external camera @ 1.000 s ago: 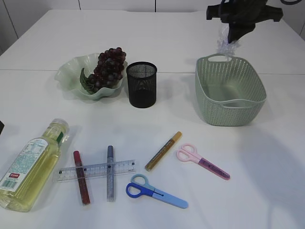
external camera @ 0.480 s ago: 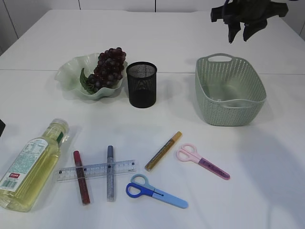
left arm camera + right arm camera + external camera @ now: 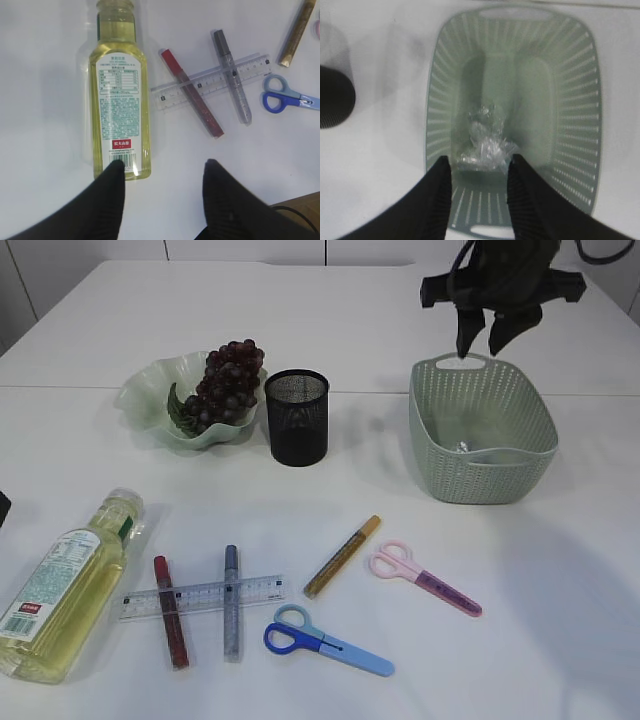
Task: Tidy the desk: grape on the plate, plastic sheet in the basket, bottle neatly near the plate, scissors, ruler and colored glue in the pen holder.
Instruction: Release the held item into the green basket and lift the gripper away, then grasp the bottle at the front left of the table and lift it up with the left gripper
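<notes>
I expect the yellow bottle (image 3: 72,587) to stand steadily on its own when I turn it upright near the plate, because it ends in a broad flat base (image 3: 31,671).
My right gripper (image 3: 480,344) (image 3: 479,162) hangs open above the green basket (image 3: 438,445), empty. The crumpled plastic sheet (image 3: 485,141) lies on the basket floor. My left gripper (image 3: 162,170) is open just above the base of the lying yellow bottle (image 3: 119,95) (image 3: 65,585), one finger over its label. The grape (image 3: 227,378) rests on the pale green plate (image 3: 145,398). On the table lie the clear ruler (image 3: 205,597), red glue (image 3: 170,612), grey glue (image 3: 231,602), gold glue (image 3: 343,556), blue scissors (image 3: 328,642) and pink scissors (image 3: 425,578).
The black mesh pen holder (image 3: 297,417) stands between plate and basket. The red and grey glue sticks lie across the ruler. A wooden table edge (image 3: 300,212) shows in the left wrist view's lower right corner.
My right gripper has opened and let go of the plastic sheet, which has dropped into the basket. The right arm has shifted slightly left over the basket's far rim. The left has not moved.
</notes>
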